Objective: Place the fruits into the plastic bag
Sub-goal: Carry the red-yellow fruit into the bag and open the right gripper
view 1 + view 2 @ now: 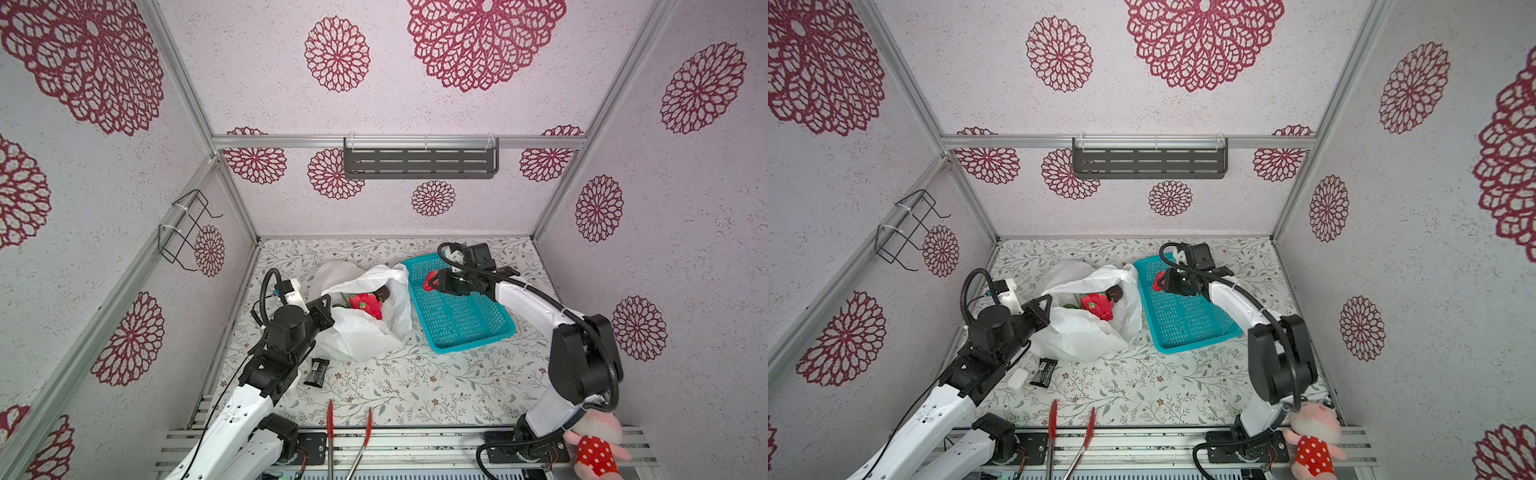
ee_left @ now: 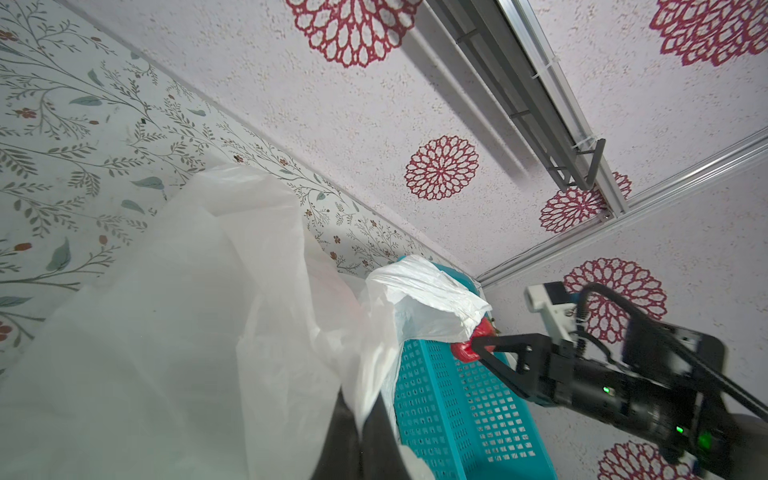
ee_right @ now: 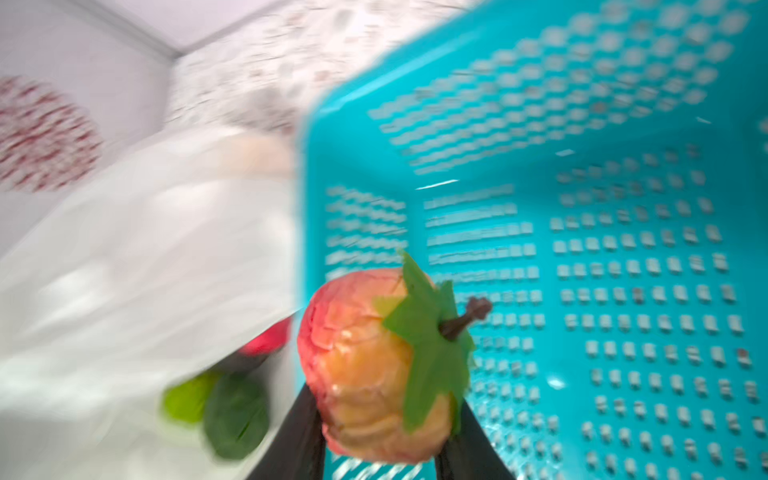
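Note:
My right gripper should keep going toward the bag's opening (image 1: 368, 302) while my left gripper holds the bag's rim (image 1: 340, 309) up, and let go of the red-orange fruit inside.
The crinkled white plastic bag (image 1: 365, 332) (image 1: 1084, 336) lies left of centre with its mouth held up. My left gripper (image 1: 328, 301) (image 2: 365, 424) is shut on the bag's near rim. Inside the bag lie a red-pink spiky fruit (image 1: 365, 305) (image 1: 1097, 305), a dark brown one (image 1: 383, 294) and a green one (image 3: 189, 399). My right gripper (image 1: 429, 282) (image 3: 380, 449) is shut on a red-orange fruit (image 3: 365, 365) (image 2: 465, 351) with a green leaf and a brown stem. It holds that fruit above the far-left end of the teal basket (image 1: 461, 320), close to the bag's right edge.
A black packet (image 1: 316, 372) and a small white case (image 1: 1017, 378) lie on the mat near the left arm. Red-handled tongs (image 1: 330, 419) rest at the front edge. A red-dotted pink plush toy (image 1: 594, 449) sits by the right arm's base. A grey shelf (image 1: 419, 160) hangs on the back wall.

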Motion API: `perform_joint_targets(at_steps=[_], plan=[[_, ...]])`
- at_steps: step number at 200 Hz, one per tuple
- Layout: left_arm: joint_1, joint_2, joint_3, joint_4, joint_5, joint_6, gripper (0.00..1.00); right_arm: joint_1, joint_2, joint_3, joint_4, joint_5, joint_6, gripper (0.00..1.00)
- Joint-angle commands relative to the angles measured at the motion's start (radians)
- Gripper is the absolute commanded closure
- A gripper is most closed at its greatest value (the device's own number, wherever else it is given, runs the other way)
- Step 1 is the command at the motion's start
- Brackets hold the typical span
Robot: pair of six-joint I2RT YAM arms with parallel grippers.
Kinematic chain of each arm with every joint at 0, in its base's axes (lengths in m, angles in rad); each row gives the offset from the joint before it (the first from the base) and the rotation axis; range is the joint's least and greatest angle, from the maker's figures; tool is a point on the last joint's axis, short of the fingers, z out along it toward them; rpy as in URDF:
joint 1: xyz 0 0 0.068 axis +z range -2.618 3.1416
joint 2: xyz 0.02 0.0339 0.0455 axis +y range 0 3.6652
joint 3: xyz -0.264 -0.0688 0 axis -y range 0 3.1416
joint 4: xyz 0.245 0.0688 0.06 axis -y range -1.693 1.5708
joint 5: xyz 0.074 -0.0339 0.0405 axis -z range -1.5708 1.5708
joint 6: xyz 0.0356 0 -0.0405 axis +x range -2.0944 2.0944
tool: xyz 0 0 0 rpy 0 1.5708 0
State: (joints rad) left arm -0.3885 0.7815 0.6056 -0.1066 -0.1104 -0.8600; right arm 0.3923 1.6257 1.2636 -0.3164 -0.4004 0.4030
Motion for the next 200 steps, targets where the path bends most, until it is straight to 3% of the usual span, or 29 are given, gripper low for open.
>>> perform_joint_targets(at_steps=[1, 50, 87, 98, 107, 124, 141, 200], plan=[[-0.008, 0.013, -0.009, 0.040, 0.006, 0.014, 1.00, 0.088, -0.055, -0.005, -0.054, -0.132, -0.136, 0.71], [-0.009, 0.014, -0.001, 0.047, 0.015, 0.015, 1.00, 0.306, 0.164, 0.232, -0.143, -0.114, -0.228, 0.70], [-0.007, -0.024, -0.006, 0.022, 0.001, 0.010, 1.00, 0.447, 0.437, 0.649, -0.278, -0.054, -0.309, 0.68], [-0.008, -0.034, -0.004, 0.010, -0.003, 0.010, 1.00, 0.473, 0.501, 0.753, -0.327, -0.052, -0.329, 0.62], [-0.008, -0.040, -0.004, 0.000, -0.003, 0.010, 1.00, 0.482, 0.525, 0.800, -0.346, -0.048, -0.340, 0.47], [-0.007, -0.048, -0.002, -0.010, -0.007, 0.015, 1.00, 0.478, 0.500, 0.780, -0.314, -0.015, -0.323, 0.26], [-0.008, -0.050, -0.003, -0.015, -0.008, 0.016, 1.00, 0.461, 0.432, 0.696, -0.246, 0.047, -0.306, 0.16], [-0.008, -0.038, -0.010, -0.011, -0.042, 0.012, 1.00, 0.337, 0.111, 0.370, -0.049, 0.076, -0.234, 0.14]])
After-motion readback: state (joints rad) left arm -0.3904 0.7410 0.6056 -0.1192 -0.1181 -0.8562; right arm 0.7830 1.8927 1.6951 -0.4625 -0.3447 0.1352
